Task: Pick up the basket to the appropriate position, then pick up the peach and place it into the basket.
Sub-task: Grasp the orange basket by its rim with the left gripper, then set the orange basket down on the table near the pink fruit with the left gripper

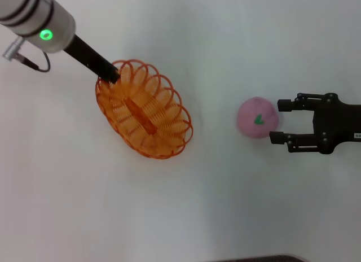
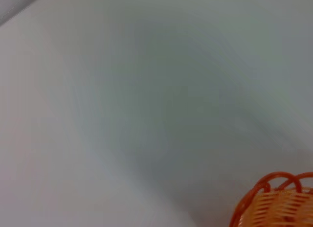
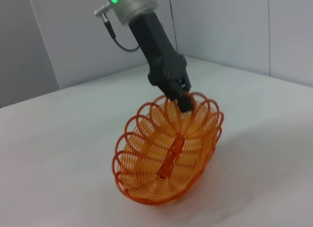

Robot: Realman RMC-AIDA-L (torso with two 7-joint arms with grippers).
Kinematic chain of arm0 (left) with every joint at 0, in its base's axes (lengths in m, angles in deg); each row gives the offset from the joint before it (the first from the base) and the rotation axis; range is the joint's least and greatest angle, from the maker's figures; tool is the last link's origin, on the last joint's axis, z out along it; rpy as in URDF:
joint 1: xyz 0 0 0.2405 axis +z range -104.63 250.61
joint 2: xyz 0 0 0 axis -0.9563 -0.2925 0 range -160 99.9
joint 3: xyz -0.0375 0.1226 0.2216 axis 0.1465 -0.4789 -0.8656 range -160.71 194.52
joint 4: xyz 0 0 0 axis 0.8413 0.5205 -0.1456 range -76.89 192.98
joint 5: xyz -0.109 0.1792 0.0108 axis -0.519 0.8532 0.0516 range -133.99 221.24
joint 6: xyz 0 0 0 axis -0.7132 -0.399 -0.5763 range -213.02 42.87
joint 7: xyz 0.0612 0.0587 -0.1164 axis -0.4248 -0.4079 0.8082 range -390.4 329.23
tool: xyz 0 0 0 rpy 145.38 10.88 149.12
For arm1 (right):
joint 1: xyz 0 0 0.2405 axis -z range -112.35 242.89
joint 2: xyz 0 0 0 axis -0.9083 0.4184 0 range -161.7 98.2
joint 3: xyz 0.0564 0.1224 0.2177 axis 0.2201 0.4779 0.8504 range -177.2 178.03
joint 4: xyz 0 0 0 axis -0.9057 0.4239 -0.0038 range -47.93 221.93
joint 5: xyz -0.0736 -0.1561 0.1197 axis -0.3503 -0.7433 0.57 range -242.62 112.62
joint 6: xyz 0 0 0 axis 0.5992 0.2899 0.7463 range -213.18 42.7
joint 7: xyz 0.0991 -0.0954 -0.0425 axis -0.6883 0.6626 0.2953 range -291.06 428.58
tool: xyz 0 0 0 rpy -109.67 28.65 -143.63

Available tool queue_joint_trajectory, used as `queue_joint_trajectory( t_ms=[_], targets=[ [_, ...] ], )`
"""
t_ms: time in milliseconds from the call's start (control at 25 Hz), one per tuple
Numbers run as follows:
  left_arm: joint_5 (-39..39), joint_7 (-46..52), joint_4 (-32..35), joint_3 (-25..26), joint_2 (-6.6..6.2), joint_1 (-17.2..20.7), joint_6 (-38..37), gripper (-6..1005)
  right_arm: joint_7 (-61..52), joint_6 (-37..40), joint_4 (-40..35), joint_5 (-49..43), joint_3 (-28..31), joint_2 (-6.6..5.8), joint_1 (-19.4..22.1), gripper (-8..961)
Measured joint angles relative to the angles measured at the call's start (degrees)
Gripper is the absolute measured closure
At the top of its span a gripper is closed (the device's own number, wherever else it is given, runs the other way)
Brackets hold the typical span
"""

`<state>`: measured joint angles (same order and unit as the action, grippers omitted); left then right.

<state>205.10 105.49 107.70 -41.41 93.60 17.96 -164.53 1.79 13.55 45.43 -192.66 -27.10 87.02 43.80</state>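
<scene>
My left gripper is holding the basket slanted (image 1: 142,116) by its rim, so I should turn the basket straight and put it down before I take the peach (image 1: 257,117).
The orange wire basket (image 1: 148,110) lies left of centre on the white table, also seen from the right wrist (image 3: 168,156) and as a corner in the left wrist view (image 2: 276,205). My left gripper (image 1: 111,75) reaches down from the upper left and is shut on the basket's far rim, which shows clearly in the right wrist view (image 3: 182,97). The pink peach (image 1: 257,118) with its green leaf mark sits on the table to the right of the basket. My right gripper (image 1: 276,122) is open at the peach's right side, its fingertips flanking the peach's edge.
The white table (image 1: 186,217) spreads around both objects. A grey wall (image 3: 73,36) rises behind the table's far edge. A dark strip shows at the table's near edge (image 1: 254,258).
</scene>
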Motion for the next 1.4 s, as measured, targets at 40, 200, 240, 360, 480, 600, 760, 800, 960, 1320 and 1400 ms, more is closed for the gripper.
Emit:
queue_joint_trajectory(
  t_ms=[40, 200, 240, 360, 480, 600, 760, 800, 960, 1320, 1400],
  targets=[
    [-0.27, 0.10, 1.79, 0.88, 0.13, 0.35, -1.33, 849, 0.00, 0.00, 0.00, 0.08, 0.00, 0.00, 0.02, 154],
    [-2.89, 1.71, 7.57, 3.10, 0.25, 1.76, -6.33, 900, 0.00, 0.00, 0.00, 0.13, 0.00, -0.06, 0.04, 154],
    [-3.67, 2.45, 8.94, 3.33, 0.26, 2.16, -7.24, 909, 0.00, 0.00, 0.00, 0.12, 0.00, -0.08, 0.03, 154],
    [-6.35, 5.45, 13.36, 3.82, 0.26, 4.02, -8.81, 923, 0.00, 0.16, 0.00, 0.05, 0.00, -0.35, 0.03, 154],
    [-8.93, 9.12, 16.06, 4.41, 0.28, 6.07, -8.14, 931, 0.00, 0.58, 0.00, 0.23, 0.13, -0.75, 0.13, 154],
    [-10.51, 13.65, 16.45, 6.91, 0.28, 7.71, -5.74, 934, 0.00, 0.69, 0.00, 0.26, 0.26, -1.02, 0.18, 154],
    [-12.18, 18.62, 15.75, 9.27, 0.39, 10.36, -1.74, 935, 0.08, 0.38, 0.00, 0.05, 0.26, -1.59, 0.11, 155],
    [-12.44, 19.86, 15.66, 9.22, 0.52, 11.22, -0.63, 935, 0.13, 0.30, 0.00, 0.07, 0.27, -1.78, 0.10, 155],
    [-15.51, 23.94, 14.49, 7.68, 0.99, 15.16, 2.26, 935, 0.45, 0.24, 0.00, 0.12, 0.25, -2.61, 0.08, 155],
    [-26.03, 27.14, 8.50, 1.05, 0.98, 22.84, 11.67, 932, 3.49, 0.07, 0.00, -0.20, -0.33, -3.01, -0.10, 155],
    [-26.95, 27.18, 7.52, -0.36, 0.98, 23.52, 13.19, 929, 3.78, 0.02, 0.00, -0.28, -0.44, -3.05, -0.31, 155]
  ],
)
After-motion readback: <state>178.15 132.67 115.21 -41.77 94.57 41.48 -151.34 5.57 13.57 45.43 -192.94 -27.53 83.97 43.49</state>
